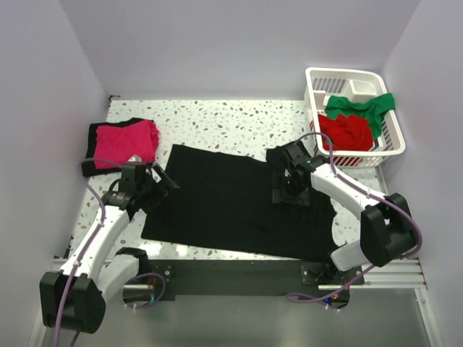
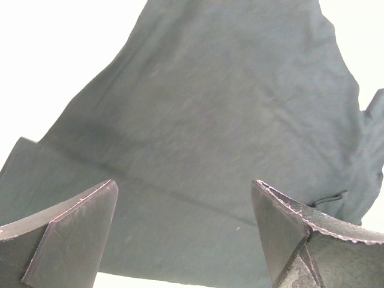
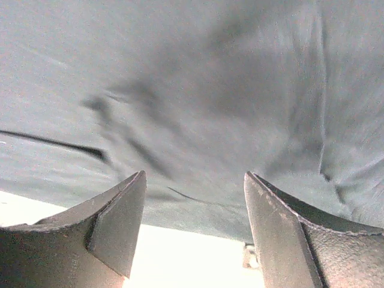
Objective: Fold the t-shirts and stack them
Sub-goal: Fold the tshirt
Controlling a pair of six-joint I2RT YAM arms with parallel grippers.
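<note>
The black t-shirt's near edge (image 1: 210, 247) is slanted and there are wrinkles under my right gripper. Next, I straighten the t-shirt before my left gripper grabs its far corner (image 1: 176, 148).
A black t-shirt (image 1: 231, 206) lies spread flat across the middle of the table. My left gripper (image 1: 163, 183) hovers open over its left edge, and in the left wrist view (image 2: 186, 192) nothing but the cloth (image 2: 228, 108) shows between its fingers. My right gripper (image 1: 287, 192) stands open over the shirt's right part, near a wrinkled edge (image 3: 198, 108); in the right wrist view (image 3: 195, 180) its jaws hold nothing. A folded magenta-pink t-shirt (image 1: 126, 142) rests on a folded black one (image 1: 92, 168) at the back left. A green t-shirt (image 1: 362, 107) and a red t-shirt (image 1: 346, 133) sit in the basket.
The white slatted basket (image 1: 318, 78) stands at the back right corner. White walls close in the speckled table (image 1: 231, 123) on three sides. A black rail (image 1: 239, 275) with both arm bases runs along the near edge.
</note>
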